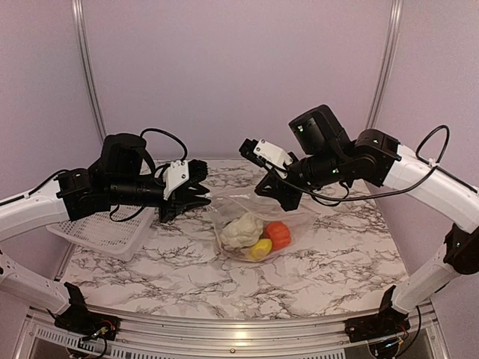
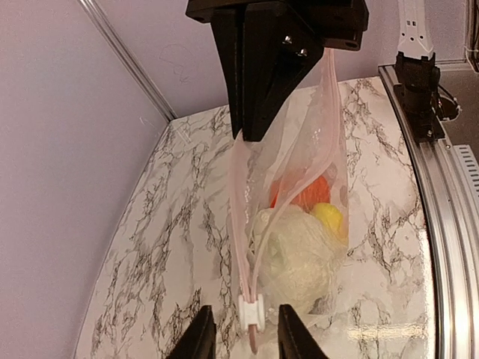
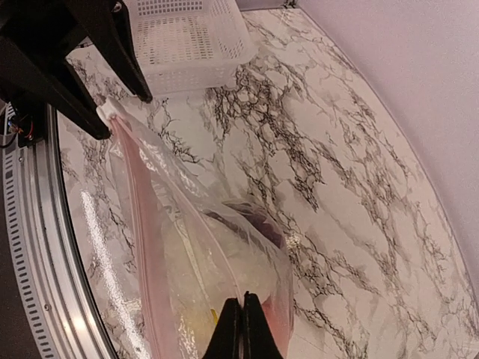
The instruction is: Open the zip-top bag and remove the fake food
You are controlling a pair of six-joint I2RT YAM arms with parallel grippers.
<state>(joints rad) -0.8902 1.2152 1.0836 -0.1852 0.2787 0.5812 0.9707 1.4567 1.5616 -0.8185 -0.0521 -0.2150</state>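
Note:
The robot's right gripper should turn the bag's parted opening (image 2: 262, 198) toward the left gripper before it reaches in, because the left gripper faces the bag's zip slider end (image 2: 252, 313).
The clear zip-top bag (image 1: 251, 217) is held up off the marble table between my two grippers. Inside it are a white cauliflower (image 1: 241, 230), an orange piece (image 1: 278, 234) and a yellow piece (image 1: 261, 248); a dark purple piece (image 3: 262, 221) shows in the right wrist view. My left gripper (image 2: 243, 338) is open, its fingers on either side of the white zip slider (image 2: 252, 310) without touching it. The pink zip strips (image 2: 241, 224) part ahead of the slider. My right gripper (image 3: 242, 327) is shut on the bag's far edge (image 3: 258, 299).
A white mesh basket (image 1: 105, 232) stands at the left of the table, behind my left arm; it also shows in the right wrist view (image 3: 187, 37). The aluminium rail (image 2: 441, 224) runs along the table's near edge.

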